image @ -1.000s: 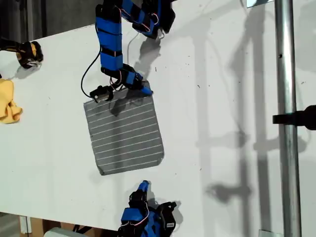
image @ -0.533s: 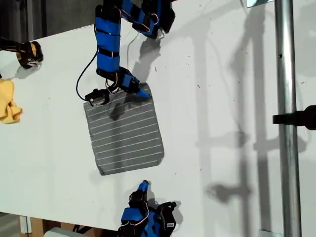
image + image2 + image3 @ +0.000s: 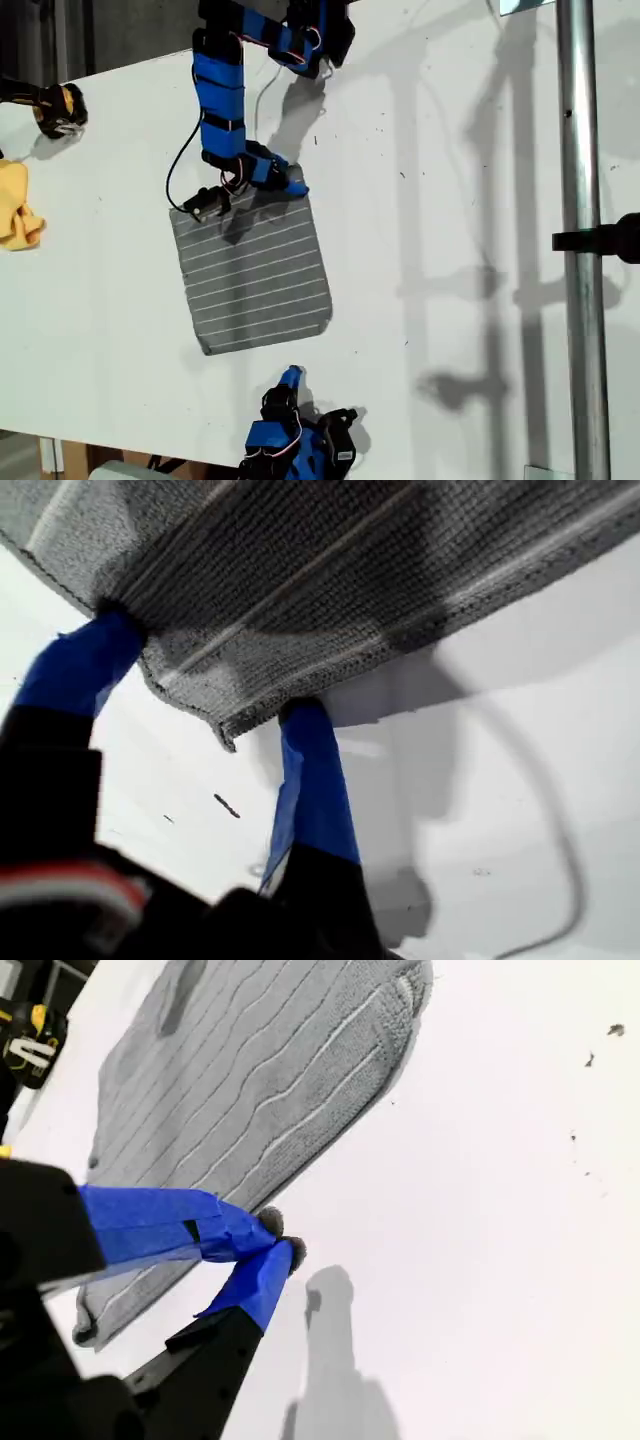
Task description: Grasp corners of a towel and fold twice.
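I expect the towel's near corner (image 3: pixel 212 688) to bunch up into a pleat when I close my fingers on it, because the towel corner's curled tip (image 3: pixel 228 740) and wavy edge are between the spread blue fingers.
The grey white-striped towel (image 3: pixel 255 275) lies flat on the white table (image 3: pixel 430 200). My first gripper (image 3: pixel 292 184) is at its far corner (image 3: pixel 303 192), on the exterior view's right. In the first wrist view the towel (image 3: pixel 350 570) hangs its corner (image 3: pixel 225 735) between the spread blue fingers (image 3: pixel 310 780) of my first gripper (image 3: pixel 210 670), which is open. My second gripper (image 3: pixel 290 377) sits past the towel's near edge, clear of it. In the second wrist view the second gripper (image 3: pixel 280 1245) is shut with nothing in it, and the towel (image 3: pixel 250 1070) lies beyond.
A yellow cloth (image 3: pixel 15 205) and a black-and-yellow object (image 3: pixel 55 108) lie at the exterior view's left edge. A metal pole (image 3: pixel 580 240) runs down the exterior view's right side. A black cable (image 3: pixel 180 150) loops beside the first arm.
My first gripper stayed at the towel's far corner, sank a little and closed a little. The towel and my second gripper stayed put.
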You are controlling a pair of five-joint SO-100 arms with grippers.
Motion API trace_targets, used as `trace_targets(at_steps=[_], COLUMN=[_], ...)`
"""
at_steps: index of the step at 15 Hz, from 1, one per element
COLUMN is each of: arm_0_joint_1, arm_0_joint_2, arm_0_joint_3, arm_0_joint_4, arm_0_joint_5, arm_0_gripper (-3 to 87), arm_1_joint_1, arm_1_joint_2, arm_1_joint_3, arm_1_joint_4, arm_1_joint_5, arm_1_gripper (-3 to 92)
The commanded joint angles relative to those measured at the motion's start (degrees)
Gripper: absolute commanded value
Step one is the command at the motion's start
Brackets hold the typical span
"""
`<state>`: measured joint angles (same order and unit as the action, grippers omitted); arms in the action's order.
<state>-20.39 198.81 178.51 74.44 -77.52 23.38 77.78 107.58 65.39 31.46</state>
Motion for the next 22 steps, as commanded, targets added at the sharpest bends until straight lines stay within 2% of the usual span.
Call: trace_targets(at_steps=[1, 2, 3, 9, 12, 14, 17, 20, 22], arm_0_joint_1=[-0.4, -0.4, -0.4, -0.3, 2.6, 2.7, 4.1, 7.2, 9.3], arm_0_joint_2=[0.3, 0.3, 0.3, 0.3, 0.2, -4.0, -27.5, -54.5, -68.9], arm_0_joint_3=[0.0, 0.0, 0.0, -0.4, -4.1, -11.2, -28.7, -49.7, -62.2], arm_0_joint_4=[-0.4, -0.4, -0.4, -0.4, -2.9, -0.6, -2.9, -3.3, -1.6], arm_0_joint_5=[-0.6, -0.6, -0.6, -0.9, -2.4, -3.2, -0.4, 6.9, 12.3], arm_0_gripper=[-1.7, -1.7, -1.7, -1.7, -1.8, -1.8, -1.8, -1.8, -1.8], arm_1_joint_1=[0.5, 0.7, 0.7, -1.2, -1.9, -2.2, -2.4, -2.5, -2.5], arm_1_joint_2=[-1.0, -0.9, -0.7, 0.2, 0.0, 0.0, 0.3, 0.6, 1.1], arm_1_joint_3=[-3.2, -3.4, -3.7, -4.3, -4.3, -4.5, -4.5, -4.6, -4.6], arm_1_joint_4=[0.9, 1.1, 1.0, -0.1, -1.4, -1.6, -2.0, -2.3, -2.2], arm_1_joint_5=[-0.4, -0.1, -0.1, -0.3, 0.4, 0.7, 1.0, 1.1, 1.1], arm_1_gripper=[9.4, 1.9, -0.1, -0.1, -0.1, -0.1, -0.1, -0.1, -0.1])
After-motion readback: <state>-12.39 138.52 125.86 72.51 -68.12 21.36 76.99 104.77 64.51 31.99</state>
